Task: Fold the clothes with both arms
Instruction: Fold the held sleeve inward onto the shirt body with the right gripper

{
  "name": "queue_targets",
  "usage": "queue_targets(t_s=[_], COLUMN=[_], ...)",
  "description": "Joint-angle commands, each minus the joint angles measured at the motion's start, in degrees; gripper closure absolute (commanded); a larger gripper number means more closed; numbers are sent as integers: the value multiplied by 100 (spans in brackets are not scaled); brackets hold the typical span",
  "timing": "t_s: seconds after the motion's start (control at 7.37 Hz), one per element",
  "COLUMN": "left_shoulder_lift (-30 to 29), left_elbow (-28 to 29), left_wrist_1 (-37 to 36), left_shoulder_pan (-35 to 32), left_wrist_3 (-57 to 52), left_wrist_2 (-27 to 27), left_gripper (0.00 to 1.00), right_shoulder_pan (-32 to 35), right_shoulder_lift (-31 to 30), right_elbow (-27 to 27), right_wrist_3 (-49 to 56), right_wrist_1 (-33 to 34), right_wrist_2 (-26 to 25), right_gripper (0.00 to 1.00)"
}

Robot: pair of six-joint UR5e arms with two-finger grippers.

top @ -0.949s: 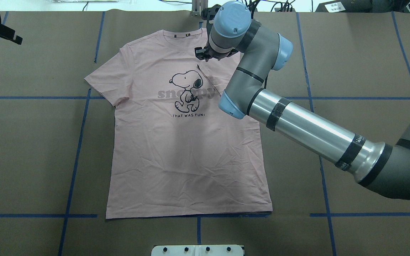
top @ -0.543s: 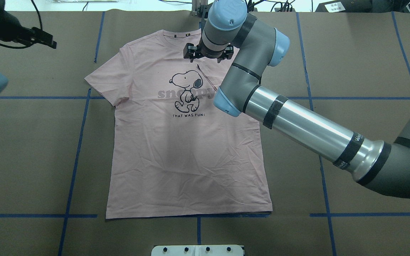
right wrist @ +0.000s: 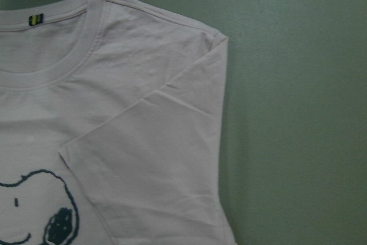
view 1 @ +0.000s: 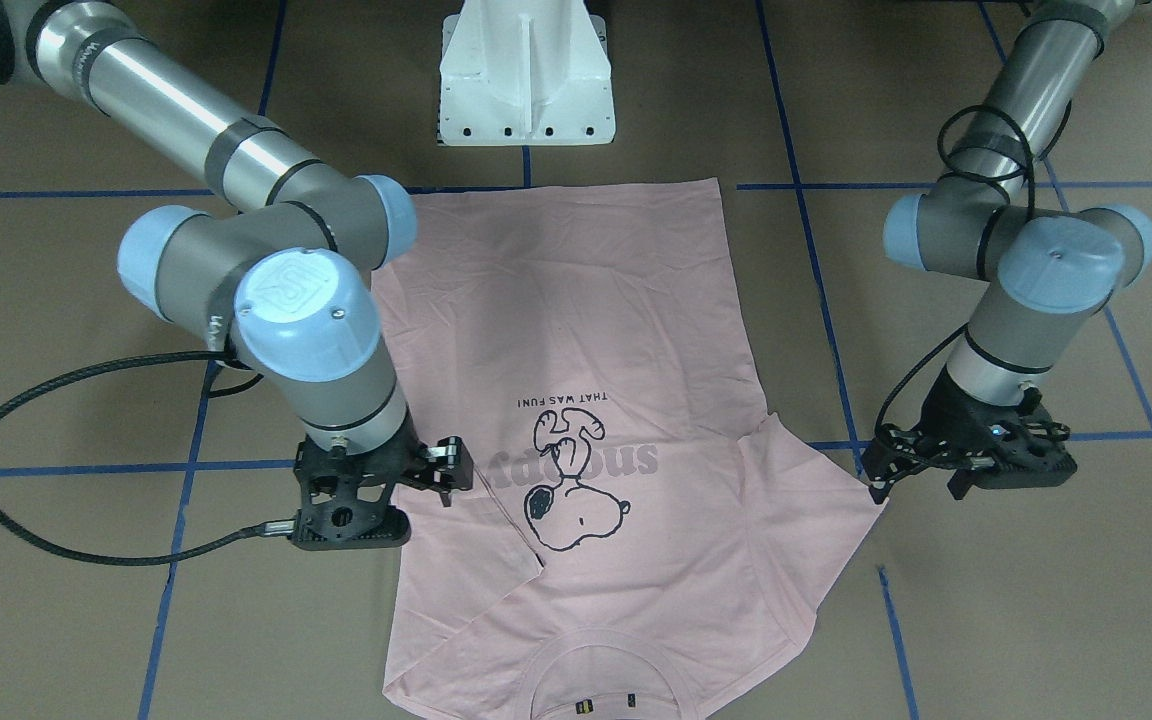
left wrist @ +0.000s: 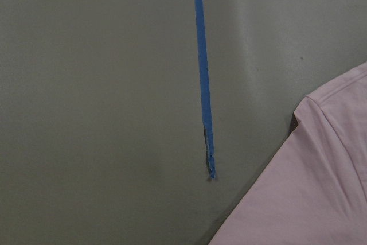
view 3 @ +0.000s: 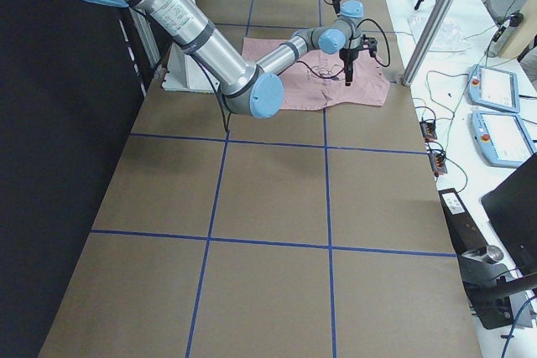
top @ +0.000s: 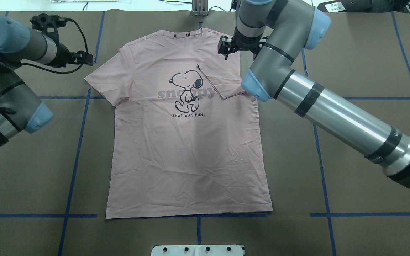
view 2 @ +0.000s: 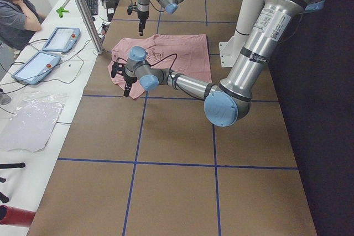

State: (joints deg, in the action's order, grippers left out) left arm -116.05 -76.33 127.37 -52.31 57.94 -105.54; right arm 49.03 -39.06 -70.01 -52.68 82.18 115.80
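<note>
The spread sleeve (view 1: 814, 504) will lie flat and leave the cartoon dog showing when I fold it inward, because the folded sleeve (view 1: 476, 562) ends beside the dog.
The pale pink T-shirt (top: 187, 153) lies flat and front up on the brown table, with the cartoon dog print (top: 187, 89) showing. The sleeve on the overhead view's right (top: 226, 81) is folded inward over the chest; the other sleeve (top: 101, 81) lies spread out. My right gripper (top: 226, 48) hovers over the shoulder by the folded sleeve, open and empty; it also shows in the front view (view 1: 426, 475). My left gripper (top: 80, 57) hovers over bare table just beside the spread sleeve, open and empty; it also shows in the front view (view 1: 921, 475). The wrist views show shirt (right wrist: 143, 142) and sleeve edge (left wrist: 321, 187) but no fingers.
The white pedestal base (view 1: 526, 80) stands at the robot's side of the table. Blue tape lines (top: 80, 142) grid the brown surface. A black cable (view 1: 36, 520) loops in the air beside the right arm's gripper. A metal post (top: 199, 9) stands past the collar. An operator (view 2: 16, 9) sits beyond it.
My left arm has come in from the left and its gripper now hangs beside the spread sleeve. My right gripper has moved right, off the chest, uncovering the folded sleeve.
</note>
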Motion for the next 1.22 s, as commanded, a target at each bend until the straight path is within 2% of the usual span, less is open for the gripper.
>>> queue_targets(t_s=[0.0, 0.14, 0.41, 0.68, 0.95, 1.09], left_shoulder_lift=[4, 4, 4, 4, -5, -5], left_elbow=[275, 485, 513, 522, 522, 522], left_wrist_1=[295, 532, 561, 552, 552, 544], left_shoulder_pan=[387, 388, 388, 397, 397, 397], left_wrist_3=[332, 332, 324, 323, 323, 341], left_wrist_2=[472, 473, 473, 464, 464, 464], left_gripper=[0, 0, 4, 14, 43, 66], right_shoulder_pan=[230, 221, 213, 195, 178, 177], right_shoulder_lift=[-426, -410, -410, -419, -419, -419], right_elbow=[-320, -320, -329, -320, -320, -320], right_wrist_3=[522, 522, 478, 452, 434, 443], right_wrist_1=[132, 123, 88, 88, 79, 79], right_wrist_2=[259, 250, 232, 224, 224, 224], right_gripper=[0, 0, 0, 0, 0, 0])
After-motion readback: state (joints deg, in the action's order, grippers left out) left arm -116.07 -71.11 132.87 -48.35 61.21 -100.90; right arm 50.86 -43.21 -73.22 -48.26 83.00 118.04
